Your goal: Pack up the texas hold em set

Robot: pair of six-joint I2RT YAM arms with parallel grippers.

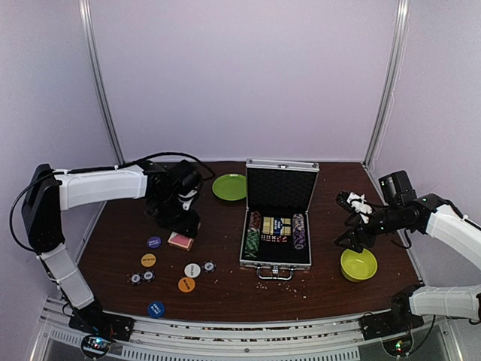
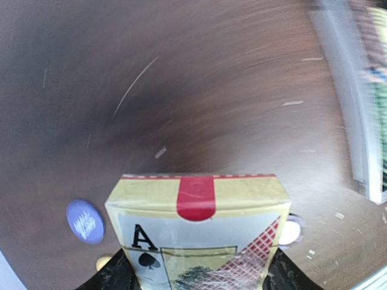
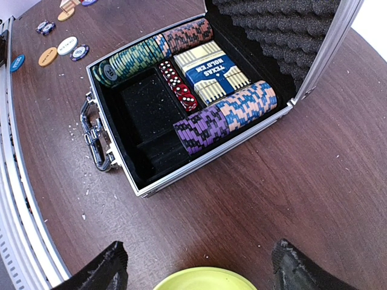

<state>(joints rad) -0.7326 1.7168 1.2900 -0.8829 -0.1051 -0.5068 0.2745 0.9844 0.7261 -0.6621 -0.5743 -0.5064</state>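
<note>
The slot (image 1: pixel 275 252) next to the red dice is empty for the red-and-cream deck (image 1: pixel 180 241). My left gripper should go on carrying the deck until it sits inside.
The silver case (image 1: pixel 278 226) stands open mid-table, lid up. In the right wrist view its black-lined tray (image 3: pixel 145 115) holds rows of striped chips (image 3: pixel 224 118), red dice (image 3: pixel 178 87) and a blue card deck (image 3: pixel 211 72). My left gripper (image 1: pixel 180 228) is shut on a red-and-cream card deck (image 2: pixel 196 223), low over the table left of the case, with its fingers (image 2: pixel 115 275) on both sides of the deck. My right gripper (image 3: pixel 199 266) is open and empty, right of the case.
A yellow-green bowl (image 1: pixel 358 265) sits under my right gripper. A flat green plate (image 1: pixel 229 186) lies behind the case's left side. Purple (image 1: pixel 154 242), orange (image 1: pixel 149 260), white (image 1: pixel 192 270) and blue (image 1: pixel 155 309) discs and loose chips (image 1: pixel 141 277) lie front left.
</note>
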